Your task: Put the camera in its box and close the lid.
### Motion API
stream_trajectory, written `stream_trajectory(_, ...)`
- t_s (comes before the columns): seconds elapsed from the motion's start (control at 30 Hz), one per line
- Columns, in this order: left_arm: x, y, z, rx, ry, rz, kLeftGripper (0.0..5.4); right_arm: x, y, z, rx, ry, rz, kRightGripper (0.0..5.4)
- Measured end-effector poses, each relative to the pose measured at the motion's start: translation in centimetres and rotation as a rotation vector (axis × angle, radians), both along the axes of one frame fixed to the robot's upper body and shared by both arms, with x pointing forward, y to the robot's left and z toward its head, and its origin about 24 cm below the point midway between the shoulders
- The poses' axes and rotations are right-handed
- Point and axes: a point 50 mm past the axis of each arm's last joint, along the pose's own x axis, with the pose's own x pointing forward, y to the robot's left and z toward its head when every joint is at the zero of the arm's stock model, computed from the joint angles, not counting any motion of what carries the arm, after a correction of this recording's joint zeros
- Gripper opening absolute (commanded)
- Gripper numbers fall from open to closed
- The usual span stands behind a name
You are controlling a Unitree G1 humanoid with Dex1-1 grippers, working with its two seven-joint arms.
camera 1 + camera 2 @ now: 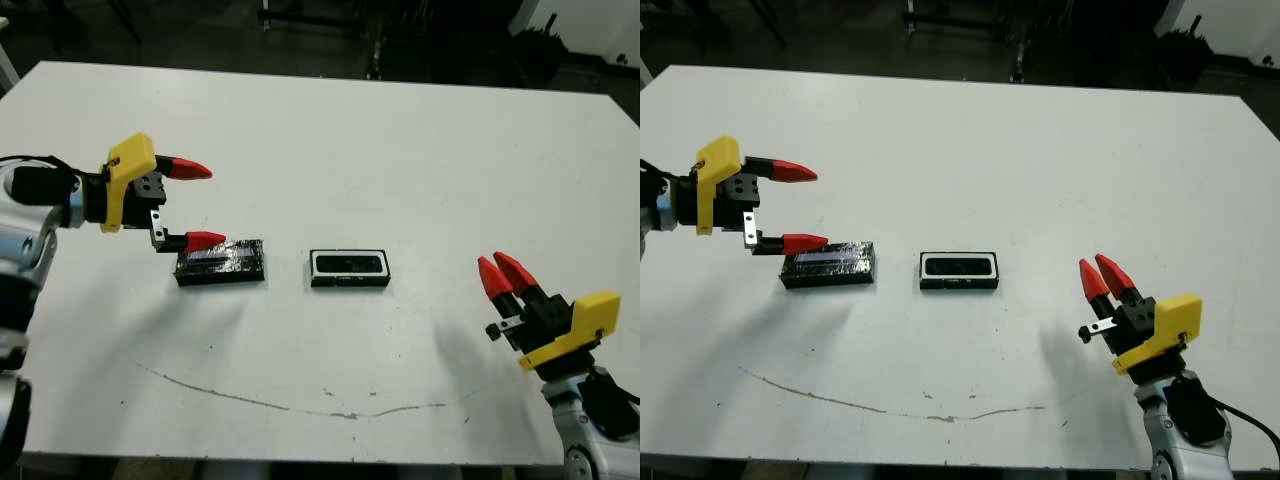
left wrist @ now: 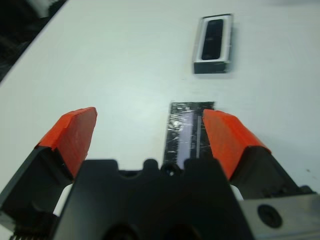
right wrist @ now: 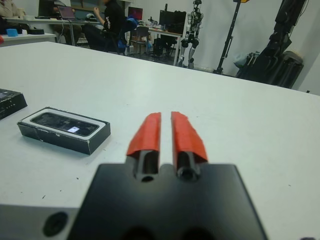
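Note:
The lid (image 1: 220,259) has tall sides (image 1: 224,278) and matches the box's outline, so I expect the lid to slip down over the whole box when I press it.
The box (image 1: 349,268), a shallow tray with a black rim and white inside, lies at the table's middle. The slim black camera (image 1: 350,263) lies inside it; the right wrist view shows this too (image 3: 64,123). The lid (image 1: 222,262), a flat black panel with silvery glare, rests flat on the table to the box's left, apart from it. My left gripper (image 1: 208,205) is open just left of the lid, its lower fingertip over the lid's left end. My right gripper (image 1: 495,263) is shut on nothing, right of the box near the front edge.
A thin brown line (image 1: 290,405) runs across the white table (image 1: 400,140) near its front edge. Beyond the far edge, the right wrist view shows a seated person (image 3: 110,20), desks and a standing humanoid robot (image 3: 192,25).

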Motion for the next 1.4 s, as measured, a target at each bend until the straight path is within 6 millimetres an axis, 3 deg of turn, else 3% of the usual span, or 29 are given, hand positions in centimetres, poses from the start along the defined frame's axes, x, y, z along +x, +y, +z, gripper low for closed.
stream_trajectory(0.07,0.1,0.0,-0.4,0.002,0.015,-0.016,5.4,0.0,0.0,0.0,-0.002,0.0,0.0,0.01)
stream_trajectory(0.3,-0.2,0.1,-2.0,-0.009,0.113,-0.045,5.4,0.1,0.1,0.1,-0.014,-0.007,0.006,0.01)
stream_trajectory(0.93,-0.2,-1.1,-2.3,0.206,0.026,-0.156,5.4,0.1,0.2,0.0,-0.01,-0.007,0.009,0.01)
stream_trajectory(1.4,0.0,-0.8,-2.6,0.228,0.061,-0.139,5.4,0.1,0.1,0.2,-0.011,-0.011,0.013,0.01)
